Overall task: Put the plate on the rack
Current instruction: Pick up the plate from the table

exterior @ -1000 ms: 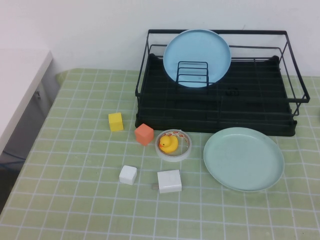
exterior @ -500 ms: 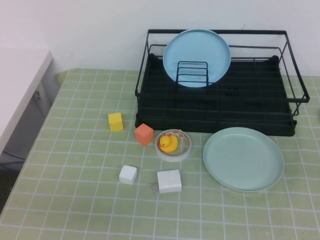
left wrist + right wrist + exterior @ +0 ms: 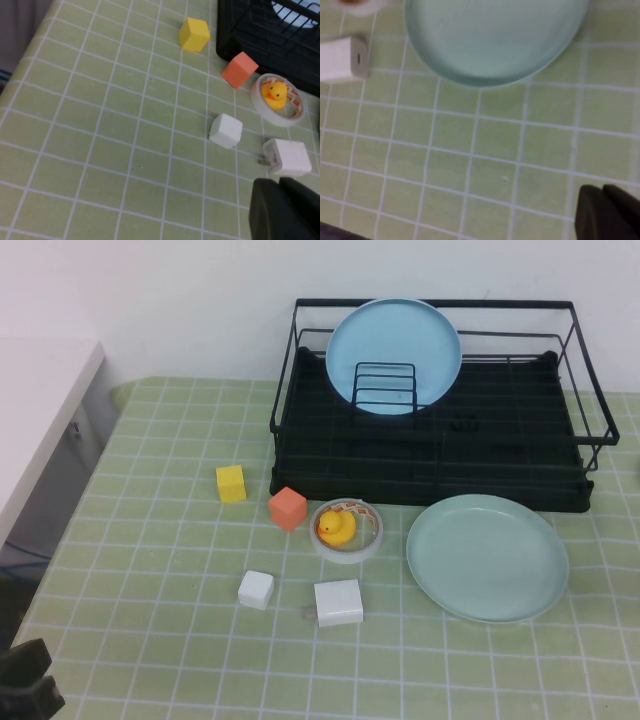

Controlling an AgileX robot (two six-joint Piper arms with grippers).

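Observation:
The mint-green plate (image 3: pixel 487 558) is a long way from the robot's left gripper, so the right gripper should take the plate's edge (image 3: pixel 562 570) and hand the plate over to the left gripper for racking.
The pale mint-green plate (image 3: pixel 487 557) lies flat on the checked cloth just in front of the black wire rack (image 3: pixel 500 455), at its right half. It also shows in the right wrist view (image 3: pixel 495 35). A sky-blue plate (image 3: pixel 394 356) stands upright in the rack behind the small wire divider (image 3: pixel 385 388). My left gripper (image 3: pixel 28 680) is at the near left corner of the table, shut and empty, well away from the white charger. My right gripper (image 3: pixel 602 189) is shut and empty, on the near side of the mint plate, apart from it, and out of the high view.
A yellow cube (image 3: pixel 231 483) lies to the left of the rack, by its near left corner, and in front of the rack's left half lie an orange cube (image 3: pixel 288 508), a tape roll (image 3: pixel 366 544) with a rubber duck (image 3: pixel 336 529) in it, a white cube (image 3: pixel 256 589) and a white charger (image 3: pixel 339 602). The table edge runs along the left.
My left gripper has come into the high view at the near left corner. The plates and small objects have not moved.

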